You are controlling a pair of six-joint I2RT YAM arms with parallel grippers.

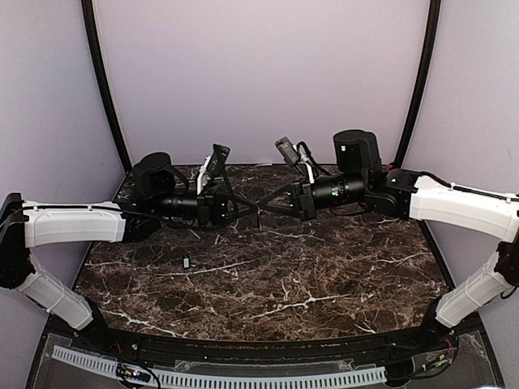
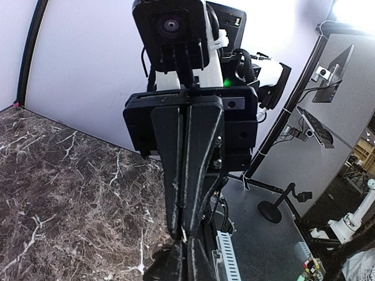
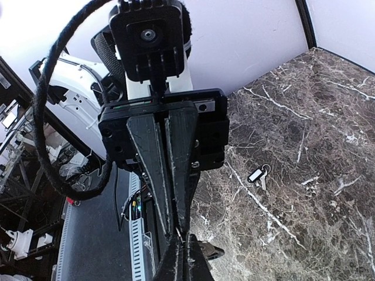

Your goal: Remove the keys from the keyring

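Note:
The keyring (image 1: pixel 259 209) is covered by both grippers' fingers, which meet head-on. Next, my right gripper opens, moves back and comes in at a slant from the keyring's near side (image 1: pixel 259 225).
My left gripper (image 1: pixel 255 213) and right gripper (image 1: pixel 267 209) meet tip to tip above the back middle of the dark marble table (image 1: pixel 324 275). Both are shut on a thin silvery sliver, the keyring (image 2: pixel 185 235), which is mostly hidden by the fingers; it also shows in the right wrist view (image 3: pixel 179 233). In the left wrist view my own tips (image 2: pixel 185 244) rise from below and the right gripper (image 2: pixel 183 229) comes down from above. One key with a dark white-labelled tag (image 3: pixel 258 174) lies loose on the table, left of centre in the top view (image 1: pixel 186 262).
A slotted white cable tray (image 1: pixel 243 378) runs along the near table edge. Black frame poles (image 1: pixel 104 81) and a purple backdrop enclose the back. A black cable loop (image 3: pixel 44 117) hangs by the left arm in the right wrist view.

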